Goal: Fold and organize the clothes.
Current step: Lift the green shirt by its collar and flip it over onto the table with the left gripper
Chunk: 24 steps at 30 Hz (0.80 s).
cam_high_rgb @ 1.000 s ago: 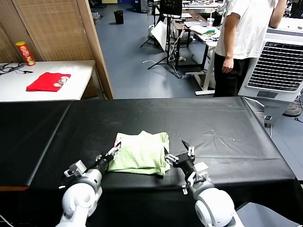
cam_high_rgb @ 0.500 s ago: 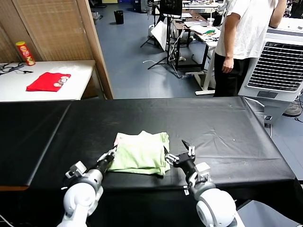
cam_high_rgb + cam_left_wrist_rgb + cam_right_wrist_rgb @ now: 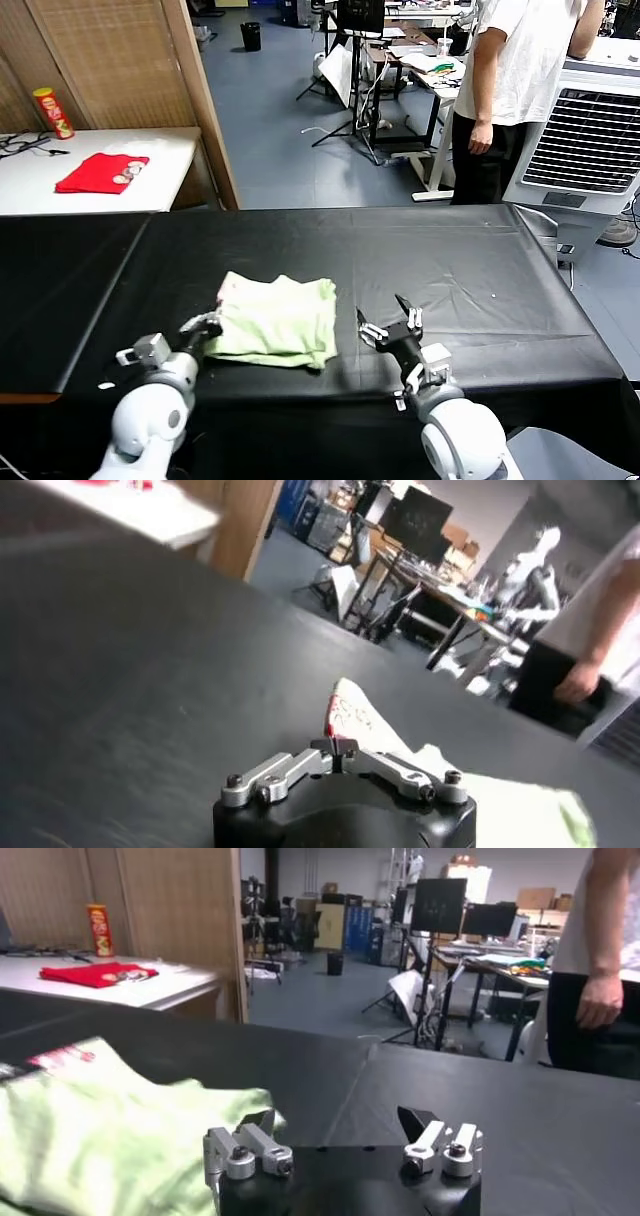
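Observation:
I should flip the pale green T-shirt, as it lies plain side up, print underneath, with my left gripper swinging the printed corner over toward my right gripper.
The pale green T-shirt lies folded on the black table, near its front edge. My left gripper is shut on the shirt's left edge. In the left wrist view the gripper has its jaws closed on a corner of the shirt that carries reddish print. My right gripper is open and empty, a short way right of the shirt and apart from it. In the right wrist view the gripper has the shirt lying beside one finger.
A red cloth and a snack can sit on a white table at the back left. A wooden partition stands behind it. A person and a white air cooler are beyond the table at the back right.
My left gripper has closed on the shirt's left edge and drawn back to the left, dragging the shirt left. The right gripper now stands apart from the shirt's right edge.

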Tool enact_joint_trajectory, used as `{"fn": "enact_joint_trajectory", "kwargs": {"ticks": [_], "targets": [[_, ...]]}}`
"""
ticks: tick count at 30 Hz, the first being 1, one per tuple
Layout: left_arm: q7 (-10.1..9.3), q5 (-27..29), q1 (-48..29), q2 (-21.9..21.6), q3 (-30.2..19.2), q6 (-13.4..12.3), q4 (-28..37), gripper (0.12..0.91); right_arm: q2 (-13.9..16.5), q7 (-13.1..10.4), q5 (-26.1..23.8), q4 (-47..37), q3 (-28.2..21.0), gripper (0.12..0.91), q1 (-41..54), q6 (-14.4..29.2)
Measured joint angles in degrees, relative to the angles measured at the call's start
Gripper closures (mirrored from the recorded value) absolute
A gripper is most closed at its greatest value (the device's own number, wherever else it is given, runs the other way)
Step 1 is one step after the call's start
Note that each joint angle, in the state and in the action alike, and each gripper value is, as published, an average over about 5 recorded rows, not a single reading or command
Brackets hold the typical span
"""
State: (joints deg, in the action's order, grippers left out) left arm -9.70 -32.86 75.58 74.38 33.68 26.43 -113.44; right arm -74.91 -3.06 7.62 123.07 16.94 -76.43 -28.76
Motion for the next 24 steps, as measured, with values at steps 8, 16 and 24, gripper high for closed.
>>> {"fn": "enact_joint_trajectory", "kwargs": {"ticks": [8, 16, 24], "targets": [[0.37, 0.5, 1.6, -13.7, 6.6, 0.0, 0.4, 0.900, -0.2, 0.0, 0.0, -0.7, -0.3, 0.227, 0.7, -0.1], [-0.66, 1.5, 2.8, -26.0, 13.3, 0.3, -1.2, 0.900, -0.2, 0.0, 0.2, -1.0, -0.3, 0.227, 0.8, -0.2], [-6.08, -3.4, 2.1, -24.5, 9.8, 4.3, -8.4, 0.900, -0.4, 0.1, 0.0, -1.4, -0.1, 0.227, 0.2, -0.1]]}}
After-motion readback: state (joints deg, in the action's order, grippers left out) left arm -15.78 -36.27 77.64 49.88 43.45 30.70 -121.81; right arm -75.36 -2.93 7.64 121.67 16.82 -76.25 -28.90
